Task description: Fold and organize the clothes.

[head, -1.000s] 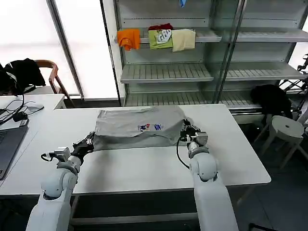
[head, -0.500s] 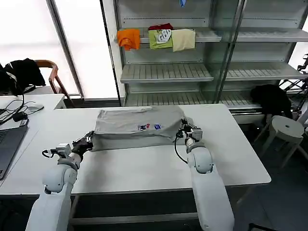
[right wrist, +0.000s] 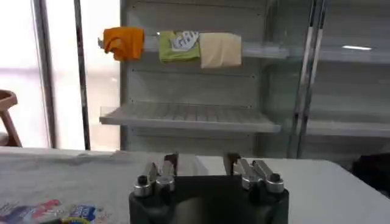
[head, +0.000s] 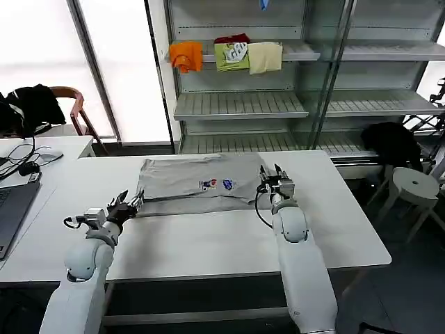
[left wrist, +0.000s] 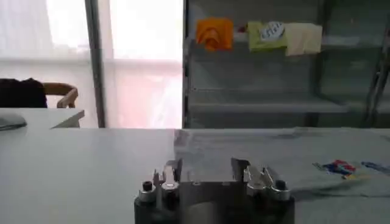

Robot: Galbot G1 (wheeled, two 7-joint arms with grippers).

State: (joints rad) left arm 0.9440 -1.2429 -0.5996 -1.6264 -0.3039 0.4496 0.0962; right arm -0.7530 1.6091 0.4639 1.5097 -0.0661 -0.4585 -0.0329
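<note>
The T-shirt's near strip point(head: 198, 204) goes under the printed layer. The light grey T-shirt point(head: 191, 174) will slide toward me and bring that layer along when I pull.
A light grey T-shirt point(head: 198, 182) with a small multicolour chest print point(head: 217, 184) lies folded flat across the far half of the white table point(head: 208, 243). Just off the shirt's near left corner, my left gripper point(head: 128, 202) stands open and holds nothing. My right gripper point(head: 273, 176) is open at the shirt's right edge, also holding nothing. From the left wrist, the left gripper point(left wrist: 206, 165) faces the shirt point(left wrist: 274, 152) lying ahead of it. From the right wrist, the shirt point(right wrist: 61, 176) lies to one side of the right gripper point(right wrist: 201, 159).
Behind the table stands a metal shelf rack point(head: 240, 104) with orange point(head: 185, 56), green point(head: 232, 56) and cream point(head: 265, 57) folded cloths. At the left are a chair with a black garment point(head: 31, 104) and a laptop point(head: 14, 205). A stool point(head: 411, 186) stands at the right.
Both grippers have opened and let go of the shirt's near edge, which now lies flat. The right gripper moved slightly away from me; the left one drew back a little.
</note>
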